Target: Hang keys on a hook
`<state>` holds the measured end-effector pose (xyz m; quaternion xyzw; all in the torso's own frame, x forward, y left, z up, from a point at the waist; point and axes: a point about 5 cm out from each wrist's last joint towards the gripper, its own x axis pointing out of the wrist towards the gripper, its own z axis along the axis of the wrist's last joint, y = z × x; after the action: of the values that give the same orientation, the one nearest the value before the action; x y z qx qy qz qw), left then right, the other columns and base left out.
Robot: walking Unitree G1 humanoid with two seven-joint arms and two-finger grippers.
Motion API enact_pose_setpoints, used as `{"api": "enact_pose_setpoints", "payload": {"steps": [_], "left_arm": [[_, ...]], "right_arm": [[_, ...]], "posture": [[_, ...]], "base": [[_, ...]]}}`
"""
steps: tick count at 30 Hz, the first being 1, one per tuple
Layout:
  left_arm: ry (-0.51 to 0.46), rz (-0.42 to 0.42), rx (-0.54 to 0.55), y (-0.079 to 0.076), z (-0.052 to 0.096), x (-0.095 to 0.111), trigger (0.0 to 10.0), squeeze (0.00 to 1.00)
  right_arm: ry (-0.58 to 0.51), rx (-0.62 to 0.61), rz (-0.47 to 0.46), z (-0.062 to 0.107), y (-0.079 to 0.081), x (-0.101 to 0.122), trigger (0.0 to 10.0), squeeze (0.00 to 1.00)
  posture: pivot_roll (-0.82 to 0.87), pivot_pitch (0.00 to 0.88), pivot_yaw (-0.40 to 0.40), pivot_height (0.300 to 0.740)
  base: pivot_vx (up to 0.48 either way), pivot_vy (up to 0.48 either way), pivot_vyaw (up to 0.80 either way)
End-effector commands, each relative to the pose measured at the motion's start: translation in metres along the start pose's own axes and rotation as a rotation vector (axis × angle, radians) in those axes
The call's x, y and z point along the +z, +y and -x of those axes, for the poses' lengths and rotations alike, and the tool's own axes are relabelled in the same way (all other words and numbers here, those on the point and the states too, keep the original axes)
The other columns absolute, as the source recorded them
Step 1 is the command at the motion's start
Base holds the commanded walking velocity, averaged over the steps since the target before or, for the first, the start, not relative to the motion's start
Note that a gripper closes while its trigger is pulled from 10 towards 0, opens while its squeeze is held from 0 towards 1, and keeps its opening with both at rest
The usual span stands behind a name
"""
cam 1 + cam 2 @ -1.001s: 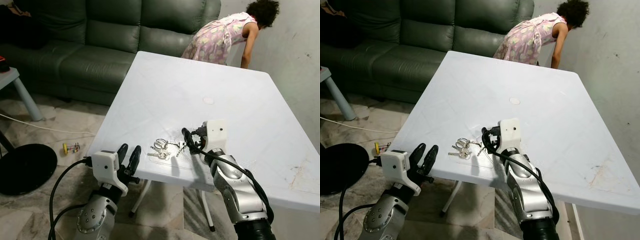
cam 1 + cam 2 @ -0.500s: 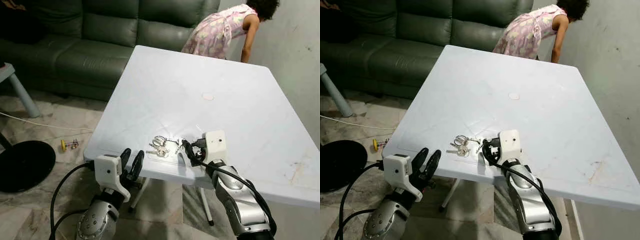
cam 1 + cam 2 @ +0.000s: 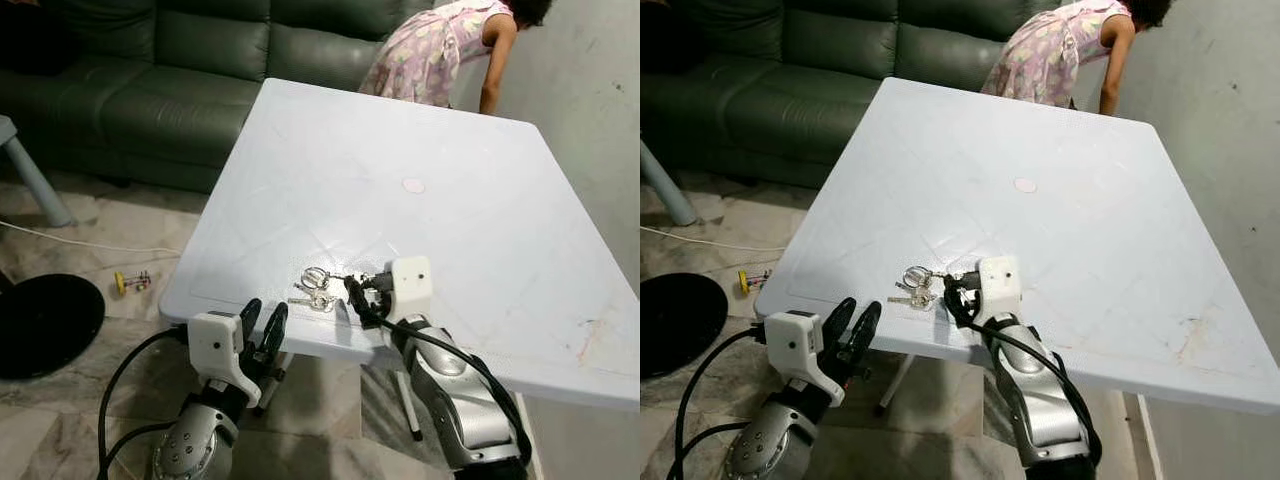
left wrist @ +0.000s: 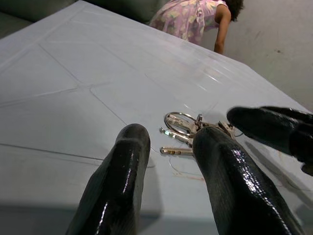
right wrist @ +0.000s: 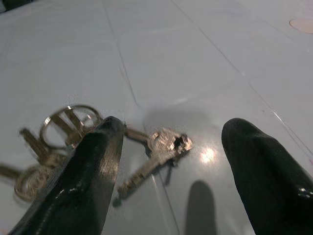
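The small ring (image 5: 182, 143) lies away from the other rings (image 3: 316, 277), so I expect the small ring to bring just its own keys along when I pick it up.
A bunch of silver keys (image 3: 315, 290) on rings lies flat on the white table (image 3: 420, 130), close to its front edge. My right gripper (image 3: 358, 298) hovers low over the table just right of the bunch, open. In the right wrist view its fingers (image 5: 98, 161) stand wide apart, one key (image 5: 159, 152) lies between them and the rings (image 5: 68, 120) lie beside one finger. My left gripper (image 3: 262, 322) hangs open in front of and just above the table edge, pointing at the keys (image 4: 185, 125).
A person in a pink floral dress (image 3: 430, 50) bends over at the far side of the table by the wall. A green sofa (image 3: 150, 70) stands behind. On the floor to the left lie a black round base (image 3: 40, 325), a small yellow toy (image 3: 132, 282) and a cable.
The view has shifted a little. My right gripper has slid left, closer to the keys, so one key now lies between its fingers. The left gripper has hardly moved.
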<state>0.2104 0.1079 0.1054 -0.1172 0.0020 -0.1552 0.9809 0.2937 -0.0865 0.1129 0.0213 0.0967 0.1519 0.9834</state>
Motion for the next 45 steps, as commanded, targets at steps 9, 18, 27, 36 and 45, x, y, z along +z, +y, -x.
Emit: {"api": "enact_pose_setpoints", "payload": {"steps": [9, 18, 27, 36, 45], "left_arm": [[0.004, 0.006, 0.009, -0.0047, 0.004, 0.002, 10.0, 0.0], [0.007, 0.008, 0.018, -0.0057, 0.0061, 0.0017, 10.0, 0.0], [0.009, 0.012, 0.029, -0.0062, 0.0077, 0.0015, 10.0, 0.0], [0.009, 0.014, 0.034, -0.0065, 0.0082, 0.0018, 10.0, 0.0], [0.009, 0.017, 0.036, -0.0073, 0.0076, 0.0014, 10.0, 0.0]], "right_arm": [[0.03, -0.019, -0.002, -0.0001, 0.001, -0.001, 8.0, 0.0], [0.049, -0.018, 0.001, 0.0005, 0.0032, -0.0043, 4.4, 0.0], [0.047, -0.021, 0.001, -0.0004, 0.0061, -0.0028, 0.0, 0.0], [0.044, -0.035, 0.001, -0.0018, 0.0065, -0.0018, 0.0, 0.0], [0.035, -0.053, 0.008, -0.0025, 0.0061, -0.001, 0.0, 0.0]], "posture": [[0.17, 0.135, -0.161, 0.74], [0.18, 0.143, -0.167, 0.74], [0.18, 0.145, -0.173, 0.74], [0.18, 0.145, -0.175, 0.74], [0.19, 0.144, -0.175, 0.74]], "base": [[0.0, 0.0, 0.0], [0.0, 0.0, 0.0], [0.0, 0.0, 0.0], [0.0, 0.0, 0.0], [0.0, 0.0, 0.0]]}}
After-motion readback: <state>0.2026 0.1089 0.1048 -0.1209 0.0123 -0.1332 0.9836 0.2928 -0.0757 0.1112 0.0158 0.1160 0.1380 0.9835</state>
